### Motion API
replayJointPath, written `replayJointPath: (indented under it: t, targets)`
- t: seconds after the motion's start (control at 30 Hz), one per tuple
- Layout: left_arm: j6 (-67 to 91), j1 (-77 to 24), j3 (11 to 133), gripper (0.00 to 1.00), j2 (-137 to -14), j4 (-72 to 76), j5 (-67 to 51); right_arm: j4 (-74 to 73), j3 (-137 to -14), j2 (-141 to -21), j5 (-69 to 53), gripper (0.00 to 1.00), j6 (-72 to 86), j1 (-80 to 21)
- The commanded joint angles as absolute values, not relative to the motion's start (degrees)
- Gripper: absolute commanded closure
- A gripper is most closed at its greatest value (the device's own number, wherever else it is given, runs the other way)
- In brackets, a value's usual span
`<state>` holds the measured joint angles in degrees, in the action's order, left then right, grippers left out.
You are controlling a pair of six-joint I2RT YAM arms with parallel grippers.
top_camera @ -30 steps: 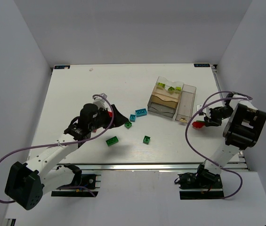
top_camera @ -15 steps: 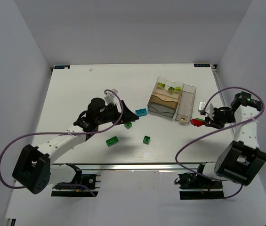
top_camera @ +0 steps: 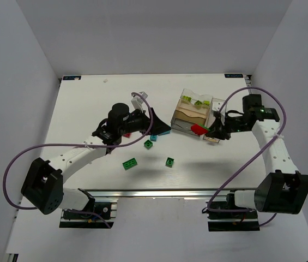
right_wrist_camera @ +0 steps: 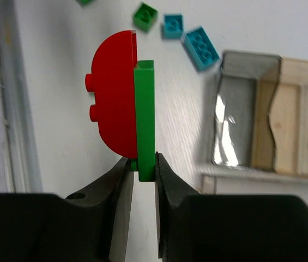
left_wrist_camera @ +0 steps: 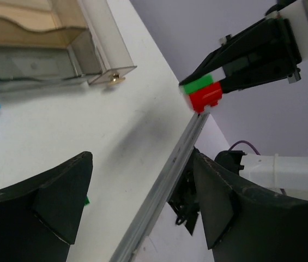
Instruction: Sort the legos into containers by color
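Note:
My right gripper is holding the green plate (right_wrist_camera: 145, 114) and the red lego (top_camera: 198, 129) is sticking out free, so my left gripper should keep going toward the red lego and close.
My right gripper (right_wrist_camera: 143, 164) is shut on a thin green plate (right_wrist_camera: 145, 117) with a rounded red lego (right_wrist_camera: 114, 95) stuck to its side. In the top view it holds this piece (top_camera: 199, 129) at the near edge of the clear containers (top_camera: 193, 115). Lime legos (top_camera: 194, 101) lie in the far box. My left gripper (top_camera: 155, 124) is open and empty, pointing right, just left of the containers. Its wrist view shows the right gripper's red-and-green piece (left_wrist_camera: 203, 91) ahead. Green legos (top_camera: 130, 162) (top_camera: 169, 161) (top_camera: 149, 144) and two cyan ones lie on the table.
The longer narrow box (top_camera: 217, 114) stands on the right of the cluster. A red lego (top_camera: 126, 134) shows beside the left arm. Two cyan legos (right_wrist_camera: 200, 48) (right_wrist_camera: 173, 25) lie left of the containers. The table's near rail (left_wrist_camera: 164, 185) runs below.
My right arm has swung left from the table's right side to the containers, carrying the red-and-green piece. My left gripper has moved right and farther, toward the containers.

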<state>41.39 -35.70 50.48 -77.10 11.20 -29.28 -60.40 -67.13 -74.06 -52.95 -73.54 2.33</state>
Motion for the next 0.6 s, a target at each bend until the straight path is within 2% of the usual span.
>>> replayJointPath:
  t: [0.0,0.23,0.57]
  targets:
    - [32.0,-36.6,54.8,0.16,-75.9,10.4,-27.9,-56.1,-69.5,-75.1,-60.2,1.00,-60.2,-2.7]
    - [21.2,-37.7,54.3,0.18,-73.1,9.3,-28.2,-43.4,-66.9,-74.5,-62.9,1.00,-38.2,-11.2]
    - [14.2,-38.8,50.2,0.20,-67.7,12.9,-26.3,-38.6,-64.9,-75.0,-58.2,1.00,-30.9,-17.6]
